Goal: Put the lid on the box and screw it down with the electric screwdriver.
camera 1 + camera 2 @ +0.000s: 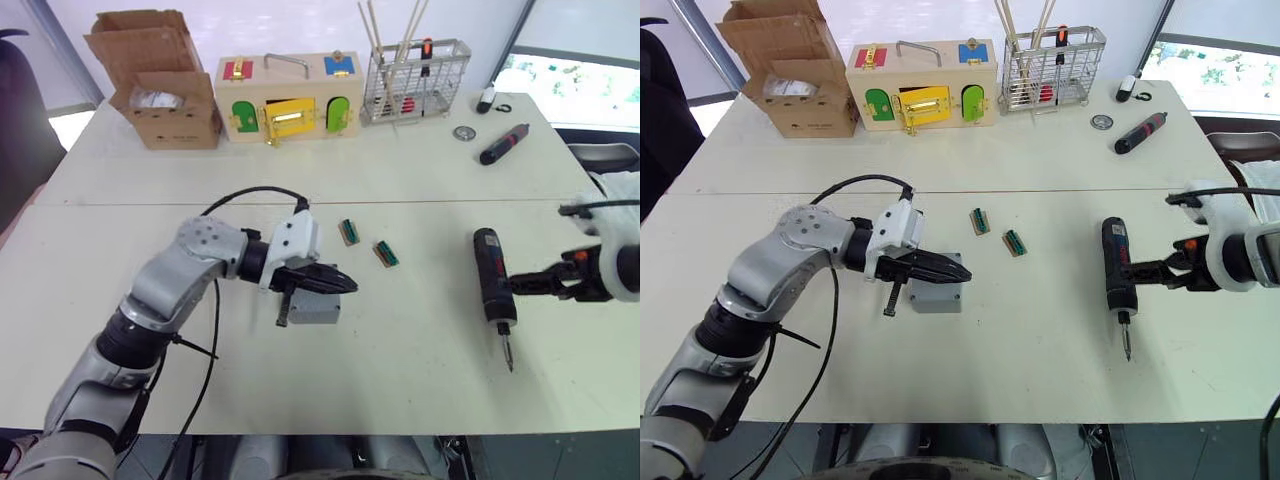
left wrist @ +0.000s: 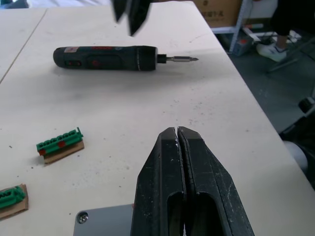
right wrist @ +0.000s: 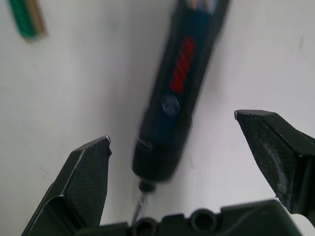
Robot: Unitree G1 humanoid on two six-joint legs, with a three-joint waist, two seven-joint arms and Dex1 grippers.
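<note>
The electric screwdriver [image 1: 493, 278] will swing upright freely when I lift it across to the box, since the rounded tail [image 1: 485, 234] ends clear of any cord.
The grey box [image 1: 315, 309] sits near the middle of the table. In the left wrist view its flat grey lid [image 2: 106, 221] lies on top, with a screw head at one corner. My left gripper [image 1: 350, 284] hovers just over the box, fingers shut on nothing [image 2: 177, 132]. The electric screwdriver [image 1: 491, 279], long and black, lies on the table to the right, its bit pointing at the near edge. My right gripper [image 1: 516, 283] is beside the tool at its right, open [image 3: 172, 128], with the tool's body lying past the gap between the fingertips.
Two green terminal blocks [image 1: 349, 231] [image 1: 386, 253] lie between box and tool. Along the far edge stand a cardboard carton [image 1: 160, 85], a wooden latch box [image 1: 290, 100] and a wire basket [image 1: 415, 80]. A small black-and-red screwdriver [image 1: 503, 144] lies at far right.
</note>
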